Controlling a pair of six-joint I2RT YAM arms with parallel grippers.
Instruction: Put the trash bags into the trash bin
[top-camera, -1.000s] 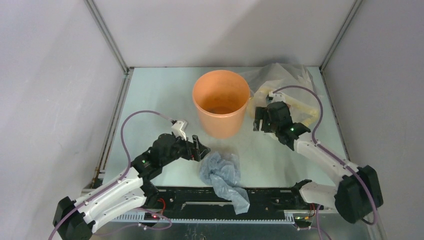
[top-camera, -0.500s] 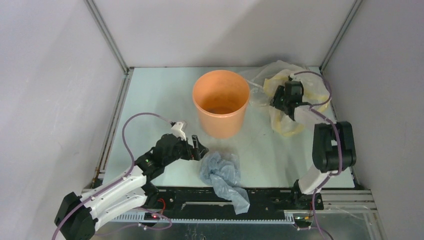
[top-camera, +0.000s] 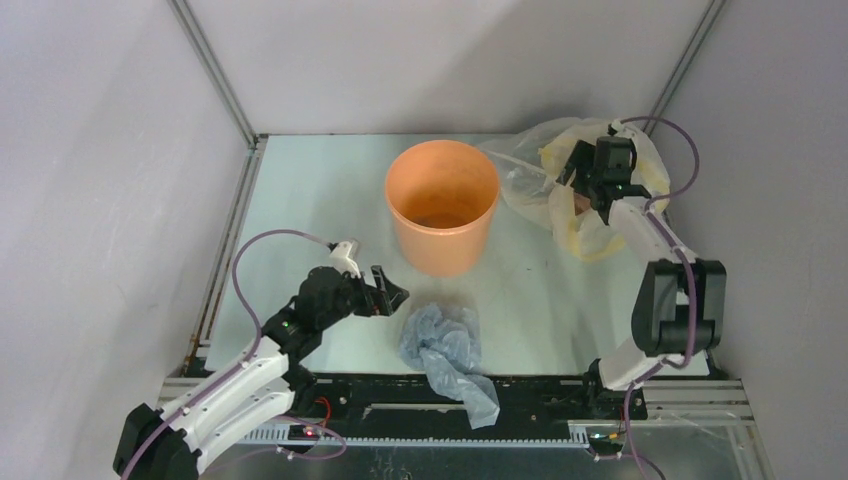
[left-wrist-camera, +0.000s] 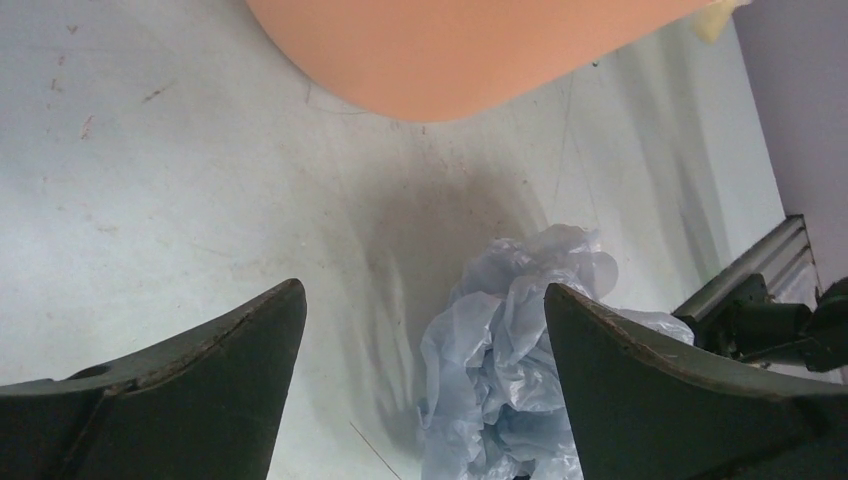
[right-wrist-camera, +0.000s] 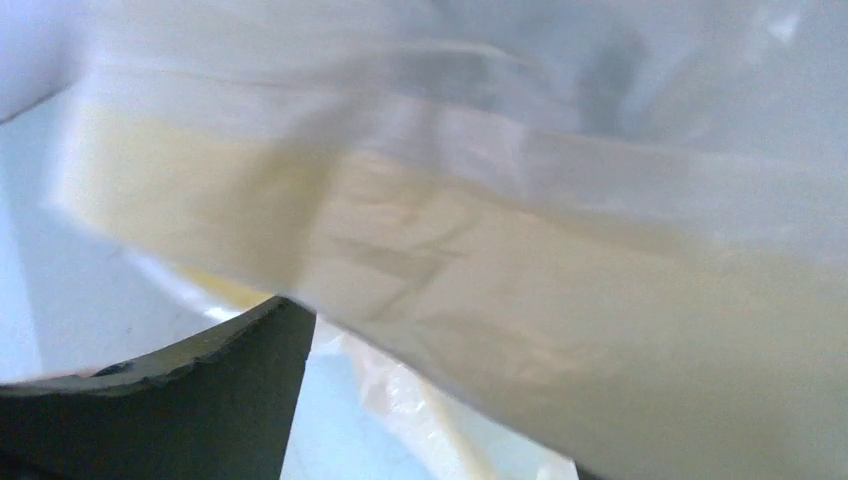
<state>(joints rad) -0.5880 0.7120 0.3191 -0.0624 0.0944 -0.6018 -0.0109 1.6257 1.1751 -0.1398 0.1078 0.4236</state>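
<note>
The trash bag's tail (top-camera: 480, 408) hangs over the black bar, so next my right gripper comes over, takes the trash bag's upper part (top-camera: 458, 322) and draws it back from the work surface's edge.
The trash bag (top-camera: 445, 348), a crumpled pale blue-grey film, lies on the table near the front edge, with a tail hanging over the black rail. It also shows in the left wrist view (left-wrist-camera: 520, 360). The orange trash bin (top-camera: 442, 205) stands upright behind it, and its lower wall shows in the left wrist view (left-wrist-camera: 450, 50). My left gripper (top-camera: 392, 297) is open and empty, low over the table just left of the bag; the bag sits by the right finger (left-wrist-camera: 422, 288). My right gripper (top-camera: 592, 175) is far back right, pushed into the clear-and-yellow bundle, jaws apart.
The clear-and-yellow plastic bundle (top-camera: 545, 190) with a brown patch lies at the back right, beside the bin. It fills the right wrist view (right-wrist-camera: 560, 250) and hides the right finger there. Enclosure walls and frame posts (top-camera: 215, 75) ring the table.
My right arm has swung from beside the bin back and to the right, into the plastic bundle. My left gripper has drawn slightly back and left. The blue-grey bag has not moved.
</note>
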